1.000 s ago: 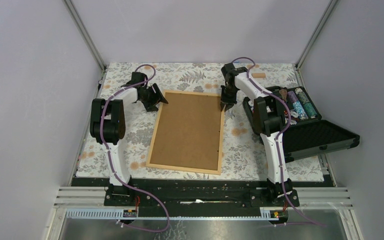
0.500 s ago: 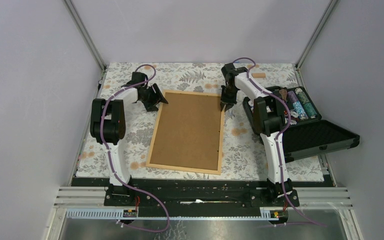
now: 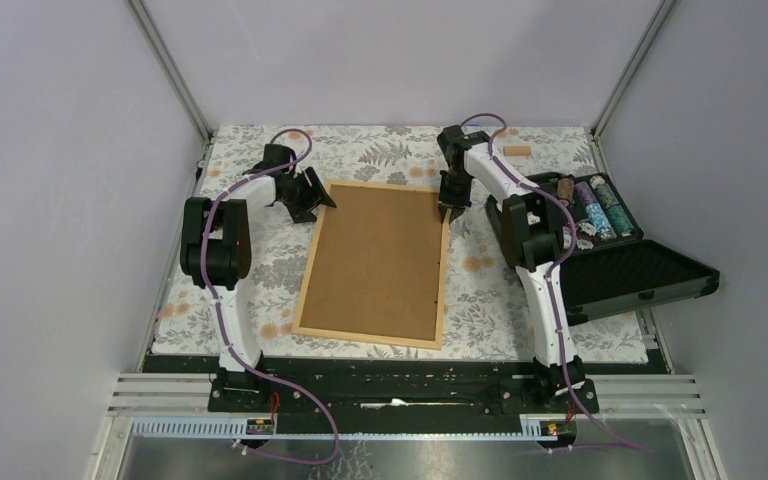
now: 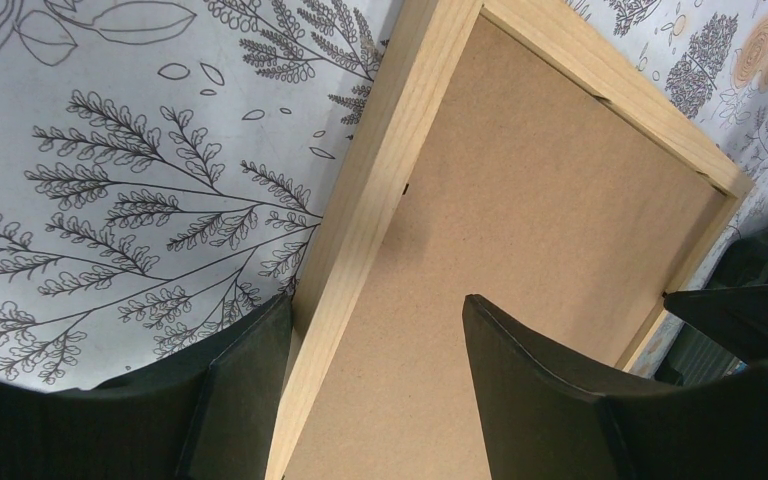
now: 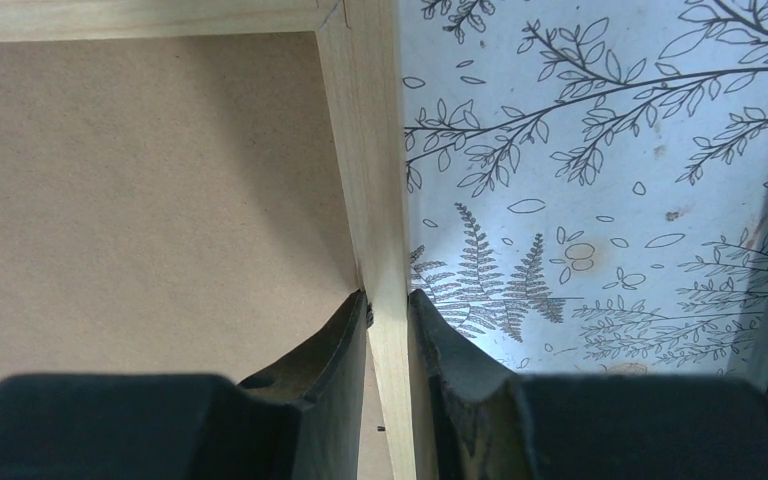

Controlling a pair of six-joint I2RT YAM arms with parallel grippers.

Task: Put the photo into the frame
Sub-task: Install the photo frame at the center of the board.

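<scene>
The frame's long sides (image 3: 444, 275) point away from the robot, so the robot's right gripper should open and grab the frame's far side (image 3: 390, 186) to turn the frame crosswise.
The frame (image 3: 309, 270) lies flat on the flowered tablecloth, its brown backing board (image 3: 380, 260) facing up. The photo is hidden. My left gripper (image 3: 312, 205) is at the frame's far-left corner. In the left wrist view it (image 4: 377, 305) stands open astride the left wooden rail (image 4: 380, 170), one finger outside the rail and one over the board (image 4: 550, 200). My right gripper (image 3: 452, 210) is near the far-right corner. In the right wrist view it (image 5: 388, 298) is shut on the right rail (image 5: 370, 150), one finger on the board's side and the other on the cloth's side.
An open black case (image 3: 610, 250) with rolls of chips stands right of the frame, close to the right arm. A small wooden block (image 3: 516, 151) lies at the far right. Grey walls close in the table on three sides.
The right arm's wrist has shifted slightly to the left, still on the rail. The left gripper and the frame look unchanged.
</scene>
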